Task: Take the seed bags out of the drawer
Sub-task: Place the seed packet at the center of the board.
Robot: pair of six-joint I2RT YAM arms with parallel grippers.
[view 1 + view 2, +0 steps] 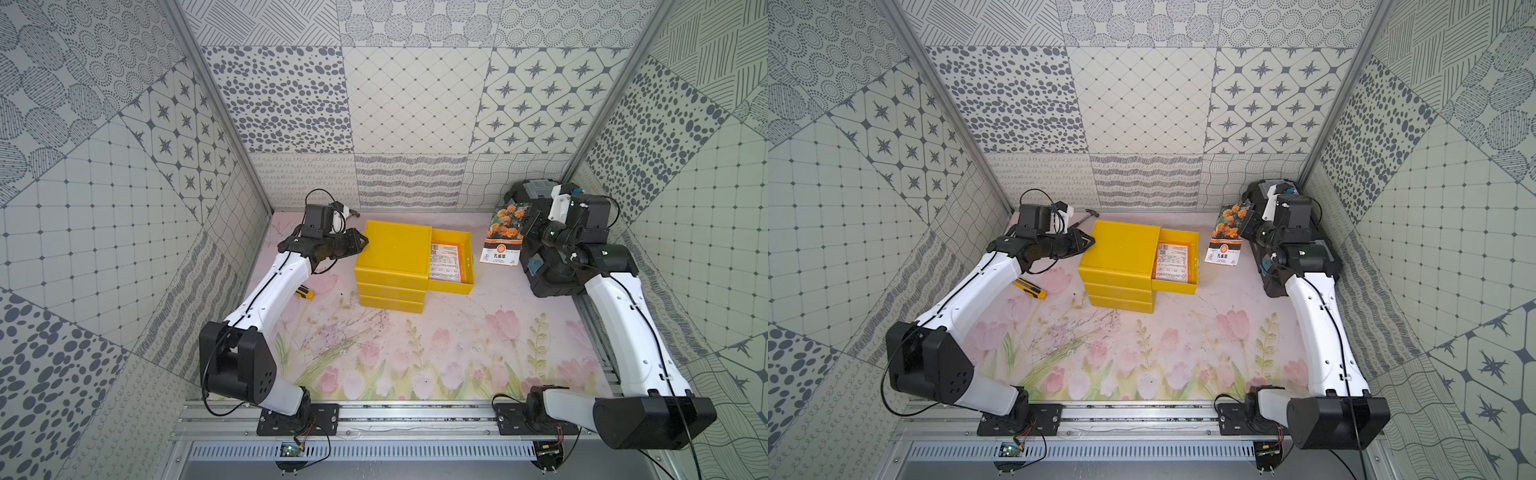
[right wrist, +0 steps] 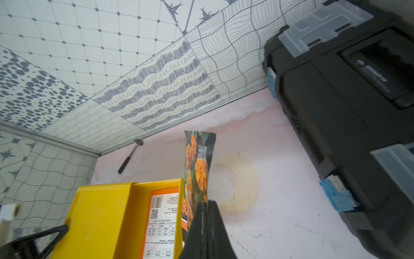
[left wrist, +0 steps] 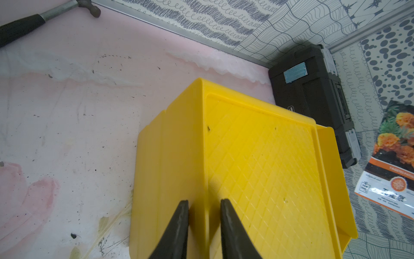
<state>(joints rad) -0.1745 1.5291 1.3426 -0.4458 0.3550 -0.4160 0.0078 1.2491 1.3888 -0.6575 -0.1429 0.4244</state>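
My right gripper has the flowered seed bag point(image 1: 504, 237) hanging clear of the open drawer's front, so it should keep lowering the bag until it rests on the free tabletop point(image 1: 485, 280).
A yellow drawer cabinet point(image 1: 395, 249) point(image 3: 257, 168) stands at the back middle of the table. Its top drawer point(image 1: 467, 266) point(image 1: 1196, 262) is pulled out to the right. One of the seed bags point(image 1: 445, 262) point(image 1: 1172, 262) point(image 2: 161, 224) lies in it with its white printed back up. My right gripper point(image 1: 527, 225) point(image 2: 207, 203) is shut on another seed bag point(image 1: 505, 235) point(image 1: 1225, 239) point(image 2: 198, 166) with orange flowers. It holds the bag in the air, right of the drawer. My left gripper point(image 1: 362, 240) point(image 3: 204, 201) has its jaws slightly apart, astride the cabinet's top left edge.
A black toolbox point(image 1: 552, 274) point(image 2: 347, 112) sits at the back right, under my right wrist. A hammer point(image 1: 1086, 216) point(image 3: 33, 22) lies by the back wall on the left. A yellow utility knife point(image 1: 304, 293) lies left of the cabinet, beside my left forearm.
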